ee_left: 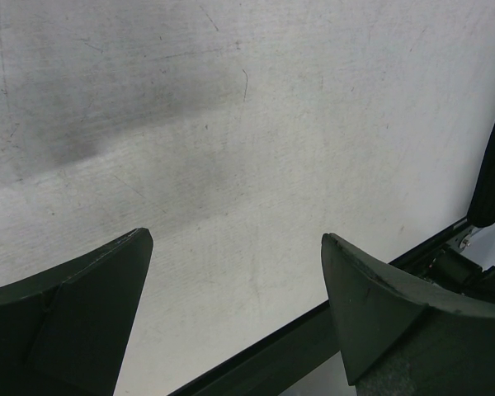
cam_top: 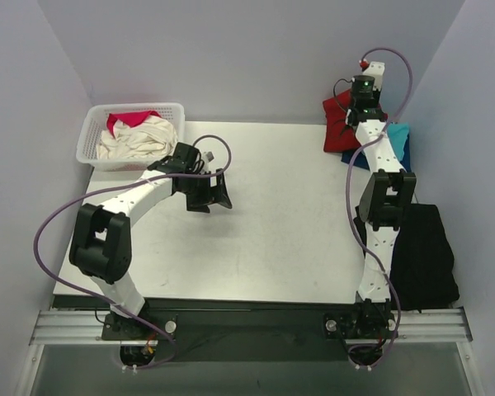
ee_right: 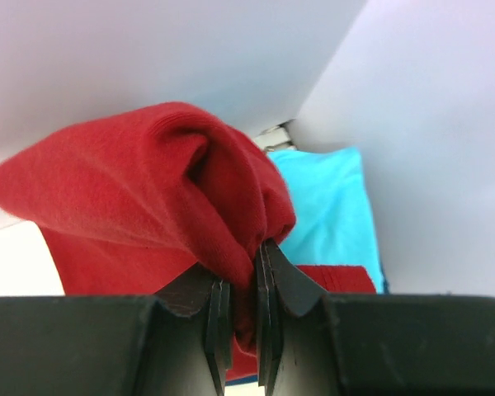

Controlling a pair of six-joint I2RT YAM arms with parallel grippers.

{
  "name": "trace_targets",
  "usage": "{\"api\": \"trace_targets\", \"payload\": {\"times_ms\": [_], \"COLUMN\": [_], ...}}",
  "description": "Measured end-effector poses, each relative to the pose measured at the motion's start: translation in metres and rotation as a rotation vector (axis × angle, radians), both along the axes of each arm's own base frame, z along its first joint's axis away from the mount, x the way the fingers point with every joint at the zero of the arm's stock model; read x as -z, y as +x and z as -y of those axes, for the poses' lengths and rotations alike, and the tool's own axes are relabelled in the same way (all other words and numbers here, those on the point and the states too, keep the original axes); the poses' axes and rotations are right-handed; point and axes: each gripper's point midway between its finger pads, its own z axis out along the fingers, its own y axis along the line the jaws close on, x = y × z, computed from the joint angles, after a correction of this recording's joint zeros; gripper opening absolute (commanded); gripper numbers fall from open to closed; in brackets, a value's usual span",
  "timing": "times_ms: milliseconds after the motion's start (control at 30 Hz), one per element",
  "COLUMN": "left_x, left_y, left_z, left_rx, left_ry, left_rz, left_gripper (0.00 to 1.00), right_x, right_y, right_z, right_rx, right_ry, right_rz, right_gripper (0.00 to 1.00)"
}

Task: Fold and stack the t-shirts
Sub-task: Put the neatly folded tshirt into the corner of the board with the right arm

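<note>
My right gripper is pulling the red fold toward the turquoise t-shirt's edge [cam_top: 398, 138] showing past the dark red t-shirt [cam_top: 337, 128], and should continue until the red cloth covers it.
My right gripper [cam_top: 352, 114] reaches to the far right corner and is shut on a bunched fold of the dark red t-shirt [cam_top: 337, 125]. In the right wrist view my gripper [ee_right: 246, 256] pinches the red cloth [ee_right: 132, 198] between its jaws. The turquoise t-shirt [cam_top: 400, 140] lies under and beside it, and also shows in the right wrist view [ee_right: 330, 198]. A navy edge [cam_top: 347, 158] peeks out below them. The cream t-shirt [cam_top: 139, 144] and the pink-red t-shirt [cam_top: 132, 119] lie crumpled in the basket. My left gripper [cam_top: 212, 191] is open and empty over bare table [ee_left: 237, 239].
The white lattice basket [cam_top: 89, 142] stands at the far left corner. A black cloth [cam_top: 425, 256] lies flat on the table's front right corner beside the right arm. Walls close in at the back and on both sides. The table's dark front edge [ee_left: 264, 355] shows under the left gripper.
</note>
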Motion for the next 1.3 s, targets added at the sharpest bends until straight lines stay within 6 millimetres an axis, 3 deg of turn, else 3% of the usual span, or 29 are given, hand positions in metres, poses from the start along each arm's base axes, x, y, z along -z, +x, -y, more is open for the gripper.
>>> {"api": "trace_targets", "payload": {"times_ms": [100,333,467,667,967,1167,1267,1300], "left_x": [0.003,0.006,0.008,0.014,0.018,0.016,0.016,0.015], "left_y": [-0.002,-0.003,-0.003,-0.004,-0.003,-0.001,0.000,0.000], "left_z": [0.003,0.005,0.004,0.006,0.013,0.014,0.015,0.015], "left_rx": [0.007,0.013,0.012,0.017,0.019,0.018,0.016,0.016], "left_ry": [0.003,0.008,0.011,0.018,0.019,0.020,0.024,0.024], "left_rz": [-0.008,-0.015,-0.016,-0.032,-0.045,-0.039,-0.036,-0.035], "left_gripper": [0.95,0.95,0.95,0.95,0.95,0.95,0.95,0.95], "right_x": [0.003,0.050,0.062,0.054,0.047,0.020,0.007,0.007], "right_y": [-0.005,-0.031,-0.044,-0.055,-0.069,-0.067,-0.064,-0.063], "right_z": [0.012,0.063,0.091,0.120,0.147,0.158,0.163,0.164], "right_rx": [0.040,0.170,0.249,0.340,0.424,0.455,0.466,0.468], "right_ry": [-0.016,-0.005,0.010,0.002,-0.030,-0.046,-0.048,-0.047], "right_rz": [-0.002,-0.086,-0.094,-0.060,-0.053,0.004,0.044,0.049], "right_gripper": [0.00,0.00,0.00,0.00,0.00,0.00,0.13,0.28]}}
